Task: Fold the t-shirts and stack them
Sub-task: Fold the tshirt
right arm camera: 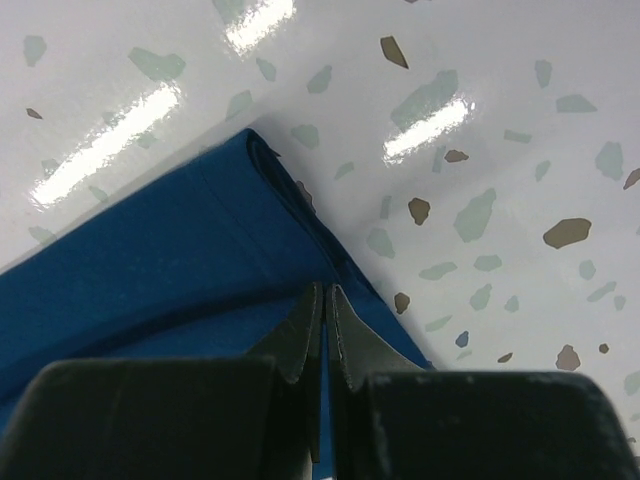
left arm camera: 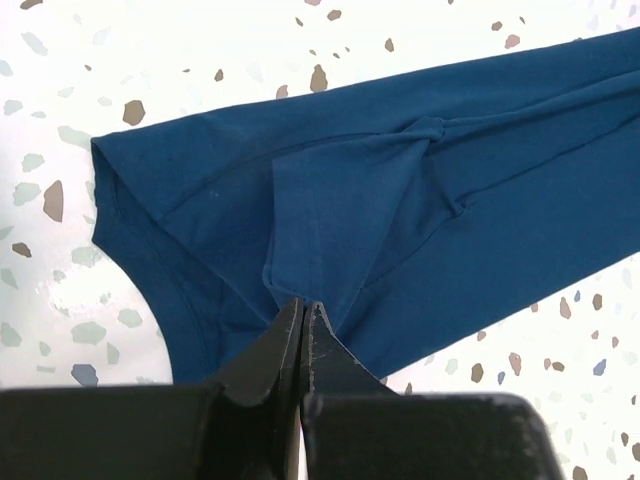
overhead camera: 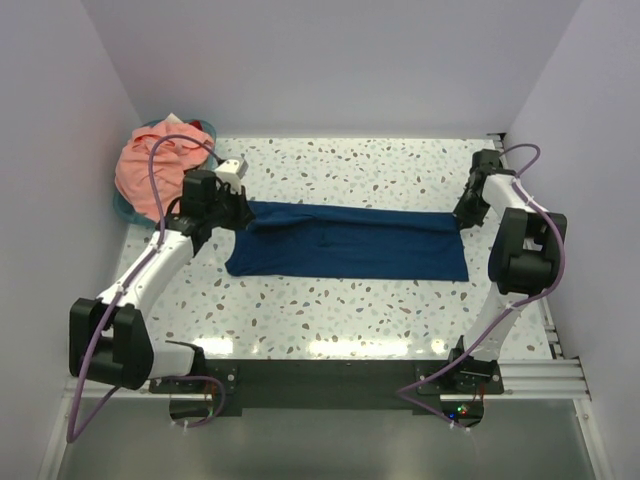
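The raised fold [left arm camera: 338, 212] is leaning over the navy blue t-shirt. My left gripper should keep pulling the fold toward the t-shirt's near edge [overhead camera: 270, 274] until the fold's corner lies there.
The navy blue t-shirt [overhead camera: 350, 245] lies as a long folded strip across the middle of the speckled table. No white print shows. My left gripper [overhead camera: 238, 212] is at its far left end, shut on a raised fold of the cloth [left arm camera: 420, 200]; the gripper [left arm camera: 303, 305] pinches the fold's corner. My right gripper [overhead camera: 462, 215] is at the strip's far right corner, shut on the layered edge [right arm camera: 150, 260], with blue cloth showing between the gripper's [right arm camera: 325, 295] jaws. The salmon-pink t-shirt [overhead camera: 150, 170] lies bunched in the basket at the back left.
The round teal basket [overhead camera: 124, 209] stands in the back left corner against the walls. White walls close in the table on the left, back and right. A metal rail [overhead camera: 548, 330] runs along the right edge. A purple cable loops over the pink shirt.
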You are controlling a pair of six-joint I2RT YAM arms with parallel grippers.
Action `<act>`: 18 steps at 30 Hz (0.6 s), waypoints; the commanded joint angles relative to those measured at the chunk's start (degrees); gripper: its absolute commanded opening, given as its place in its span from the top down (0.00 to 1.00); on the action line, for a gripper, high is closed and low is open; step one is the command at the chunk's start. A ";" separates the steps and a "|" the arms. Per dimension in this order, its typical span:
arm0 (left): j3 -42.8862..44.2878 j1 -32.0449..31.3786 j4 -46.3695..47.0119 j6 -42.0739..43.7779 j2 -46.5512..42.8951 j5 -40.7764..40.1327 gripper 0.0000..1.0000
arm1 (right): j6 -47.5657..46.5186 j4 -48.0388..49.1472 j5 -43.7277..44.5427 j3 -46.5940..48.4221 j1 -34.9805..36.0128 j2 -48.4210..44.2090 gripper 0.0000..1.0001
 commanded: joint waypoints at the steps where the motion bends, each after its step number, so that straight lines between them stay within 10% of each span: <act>1: -1.13 -0.59 -0.22 -1.57 -3.01 0.21 1.00 | -0.96 -0.42 2.25 -0.90 -0.26 -3.67 1.00; 18: -5.18 -3.05 -4.08 -3.33 -5.66 5.13 1.00 | -0.79 -2.00 4.45 0.33 -0.26 -2.00 1.00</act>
